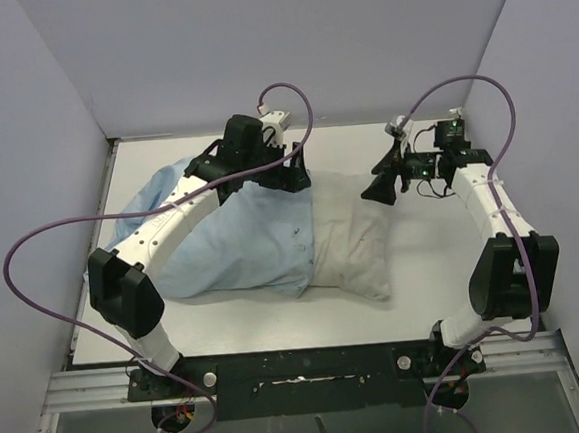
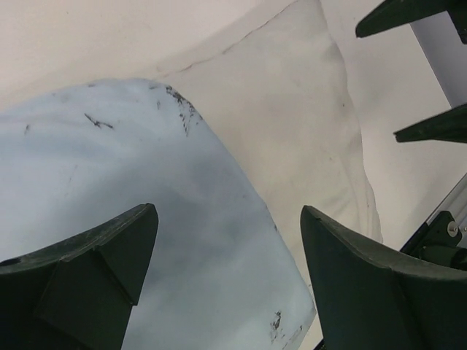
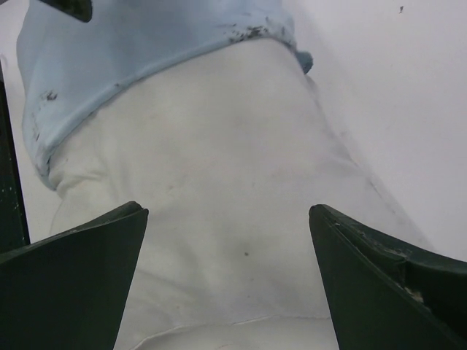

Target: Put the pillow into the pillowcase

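I should pinch the pillow's far edge [image 1: 331,180] beside the pillowcase's hem with my right gripper while my left gripper holds the pillowcase's hem, because part of the pillow [image 1: 354,236] still sticks out of the pillowcase opening.
The light-blue pillowcase [image 1: 236,241] lies on the table's left half, and the off-white pillow [image 1: 351,237] sticks out of its right-hand mouth, partly inside. My left gripper [image 1: 294,176] hovers open over the far end of that mouth. In the left wrist view its jaws [image 2: 228,219] stand wide over blue pillowcase [image 2: 146,189], with pillow [image 2: 292,109] beyond. My right gripper [image 1: 380,189] is open above the pillow's far right corner. The right wrist view shows its jaws [image 3: 228,215] spread over bare pillow [image 3: 219,175], the pillowcase hem [image 3: 131,51] further off. Neither holds anything.
The white table [image 1: 446,294] is boxed in by pale walls at the back and both sides. Purple cables [image 1: 31,242] loop from each arm. A metal rail [image 1: 301,366] carrying the arm bases runs along the near edge.
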